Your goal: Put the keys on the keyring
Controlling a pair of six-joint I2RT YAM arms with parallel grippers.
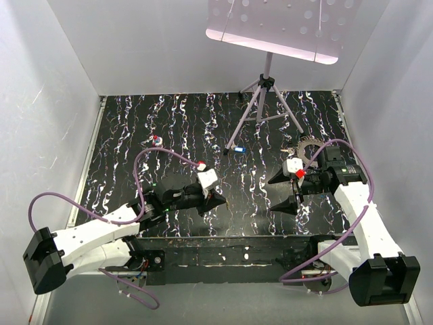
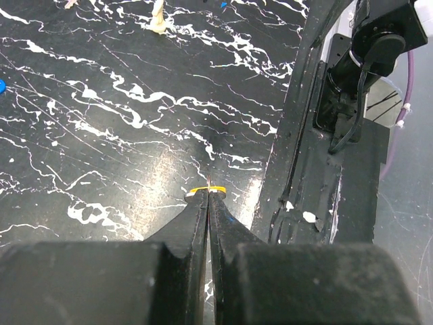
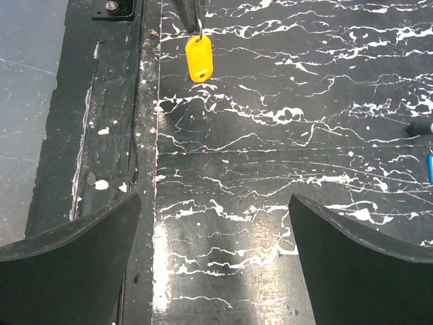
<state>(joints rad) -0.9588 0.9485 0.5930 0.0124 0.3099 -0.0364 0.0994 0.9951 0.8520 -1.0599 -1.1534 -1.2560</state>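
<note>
My left gripper holds the yellow key tag's metal loop (image 3: 199, 29) and leaves the plastic tag free. My right gripper should move in next until its fingers are on both sides of that tag (image 3: 199, 59).
My left gripper (image 2: 208, 193) is shut on a yellow key (image 2: 203, 190) tag, pinching it at the very tips well above the black marbled table. In the right wrist view the same yellow key (image 3: 199, 57) tag hangs by its small metal loop at the top. The right gripper (image 3: 213, 257) is open, nothing between its fingers, and faces the left gripper (image 1: 223, 201) across a short gap. The toothed grey-tan keyring (image 1: 308, 150) lies flat behind the right gripper (image 1: 271, 196), partly crossed by a purple cable. A blue key (image 1: 238, 149) lies mid-table and a beige key (image 2: 157, 20) lies farther off.
A grey tripod stand (image 1: 264, 108) holding a perforated white plate (image 1: 277, 27) stands at the back centre. Another small key with a red head (image 1: 157, 140) lies at the back left. White walls close in the table; the raised black front rail (image 3: 115, 135) runs beside both grippers.
</note>
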